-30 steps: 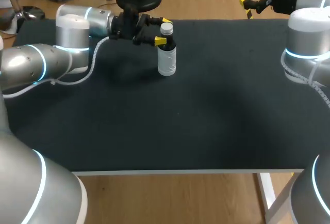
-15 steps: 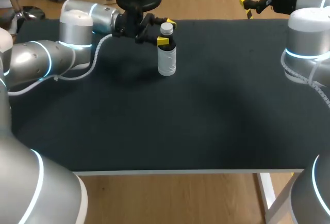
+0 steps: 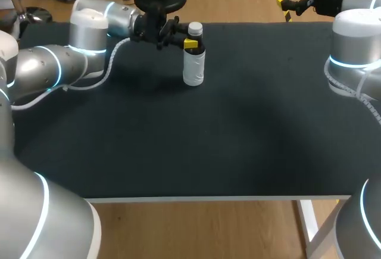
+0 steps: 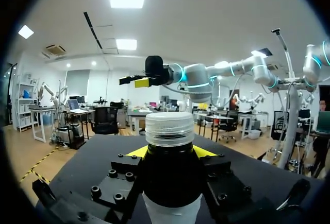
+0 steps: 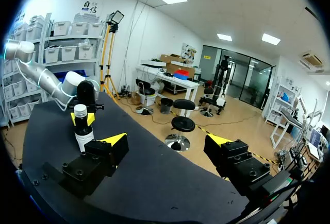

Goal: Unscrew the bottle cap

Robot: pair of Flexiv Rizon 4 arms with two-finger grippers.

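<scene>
The pale cap [image 3: 195,28] should come off in one piece when I twist it, and the bottle should stay still, because my left gripper is holding the dark neck [image 3: 196,48] tightly.
A bottle [image 3: 193,65] with a white body, a dark neck and a pale screw cap [image 3: 194,30] stands upright on the black table, near the middle of the far side. My left gripper [image 3: 190,37] comes in level from the left, shut on the dark neck just under the cap. In the left wrist view the bottle [image 4: 167,183] fills the gap between the finger blocks, the cap [image 4: 169,128] above them. My right gripper [image 5: 166,144] hangs open and empty past the far right corner [image 3: 292,0], well away from the bottle [image 5: 82,134].
The black table top [image 3: 238,140] stretches bare from the bottle to the front edge and the right side. My right arm's base [image 3: 354,56] is on the stand in front of the table.
The left gripper's fingers have closed in from wide open onto the bottle's neck. The bottle shifted slightly to the right. The right arm has not moved.
</scene>
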